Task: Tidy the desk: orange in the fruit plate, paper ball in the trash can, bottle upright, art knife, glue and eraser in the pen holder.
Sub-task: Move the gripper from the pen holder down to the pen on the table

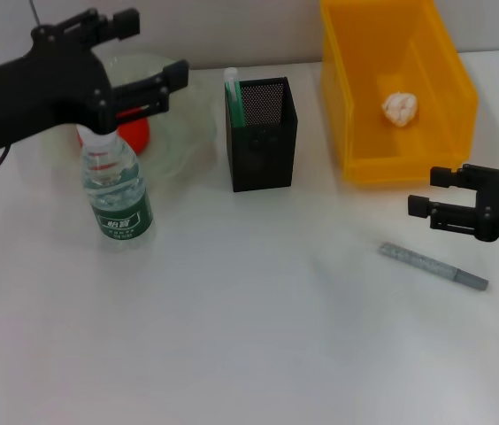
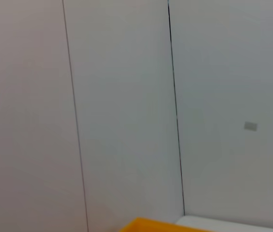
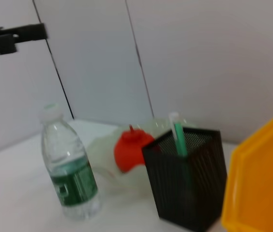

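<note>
I should tilt my right gripper down over the knife's body (image 1: 419,259), since the gripper points level toward the bottle while the art knife lies flat below.
The water bottle (image 1: 117,190) (image 3: 71,179) stands upright on the desk. Above it my left gripper (image 1: 157,49) hovers open and holds nothing. The orange (image 1: 134,131) (image 3: 131,150) lies in the clear fruit plate (image 1: 183,133). The black mesh pen holder (image 1: 263,133) (image 3: 189,179) holds a green-and-white stick (image 1: 232,93) (image 3: 177,137), seemingly the glue. The paper ball (image 1: 400,108) lies inside the yellow trash can (image 1: 351,106). The grey art knife (image 1: 433,266) lies flat on the desk, just in front of my open right gripper (image 1: 422,192). The eraser is out of view.
The trash can (image 3: 262,183) (image 2: 160,226) stands right beside the pen holder, near the back wall. The fruit plate sits close behind the bottle. Bare white desk stretches across the front half.
</note>
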`<state>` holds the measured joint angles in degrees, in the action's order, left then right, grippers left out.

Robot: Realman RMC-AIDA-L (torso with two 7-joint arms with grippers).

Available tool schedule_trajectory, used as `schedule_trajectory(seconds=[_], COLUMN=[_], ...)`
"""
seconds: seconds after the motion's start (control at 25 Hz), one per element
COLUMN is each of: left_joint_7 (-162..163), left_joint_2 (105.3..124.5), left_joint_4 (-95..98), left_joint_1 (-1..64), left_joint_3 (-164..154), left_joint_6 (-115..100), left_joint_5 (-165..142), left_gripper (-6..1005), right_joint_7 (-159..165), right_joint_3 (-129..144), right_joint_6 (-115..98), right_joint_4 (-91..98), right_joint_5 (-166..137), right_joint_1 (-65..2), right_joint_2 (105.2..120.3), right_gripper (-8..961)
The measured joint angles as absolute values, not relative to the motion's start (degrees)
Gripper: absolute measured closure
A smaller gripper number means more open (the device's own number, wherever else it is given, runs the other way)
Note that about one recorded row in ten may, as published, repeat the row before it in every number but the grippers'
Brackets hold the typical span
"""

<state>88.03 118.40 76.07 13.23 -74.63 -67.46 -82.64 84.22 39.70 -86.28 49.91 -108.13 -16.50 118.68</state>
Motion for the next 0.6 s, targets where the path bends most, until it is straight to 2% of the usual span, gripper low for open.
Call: schedule_trajectory(seconds=[0.6], left_joint_7=[76.8], left_joint_2=[118.61], left_joint_4=[62.2], left_joint_1=[14.8], left_joint_3=[-71.9], left_joint_6=[-72.0], left_joint_5=[-79.6], left_gripper=[196], right_joint_7=[113.4], right_joint_3=[45.8], right_joint_6=[-90.8], right_joint_4=[73.5], right_joint_5=[-131.6], right_joint_1=[-24.1], right_joint_2=[118.95], right_gripper=[260])
